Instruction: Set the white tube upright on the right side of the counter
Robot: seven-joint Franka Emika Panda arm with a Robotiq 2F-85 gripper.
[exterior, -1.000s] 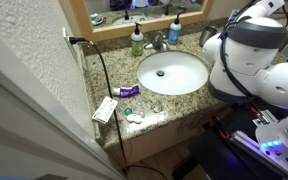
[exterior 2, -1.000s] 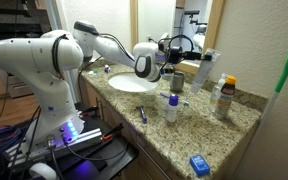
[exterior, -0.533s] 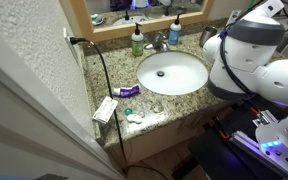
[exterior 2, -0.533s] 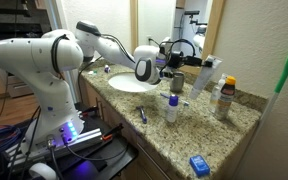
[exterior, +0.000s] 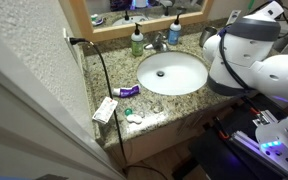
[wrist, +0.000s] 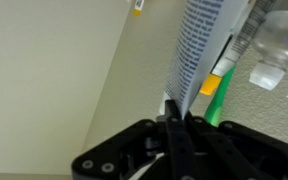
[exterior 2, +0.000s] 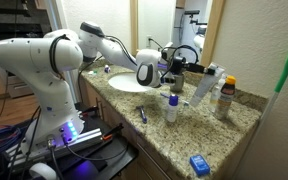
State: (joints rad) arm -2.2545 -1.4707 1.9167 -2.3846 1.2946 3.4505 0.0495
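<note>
The white tube leans close beside the brown bottle [exterior 2: 216, 97]. My gripper should therefore lift the tube clear and lower it over the open counter [exterior 2: 204, 137] by the blue item.
In the wrist view my gripper [wrist: 176, 128] is shut on the end of the white tube [wrist: 200, 45], whose printed side runs up and away from the fingers. In an exterior view the gripper [exterior 2: 188, 72] reaches over the right part of the speckled counter [exterior 2: 234, 125]. There the white tube [exterior 2: 203, 86] hangs tilted just above the surface, between the metal cup [exterior 2: 177, 82] and a brown bottle [exterior 2: 224, 95]. In an exterior view the robot's body [exterior: 246, 52] hides the tube and gripper.
A white bottle with a blue cap [exterior 2: 171, 106], a blue razor [exterior 2: 143, 114] and a blue item [exterior 2: 197, 164] lie on the counter. The sink [exterior: 172, 72], faucet [exterior: 159, 42], green bottle [exterior: 137, 42], white box [exterior: 105, 109] and a cable [exterior: 104, 65] are further left. A green handle [wrist: 215, 100] is close behind the tube.
The arm has reached further right and the held tube has come down and tipped more toward the counter. The jaws stayed shut.
</note>
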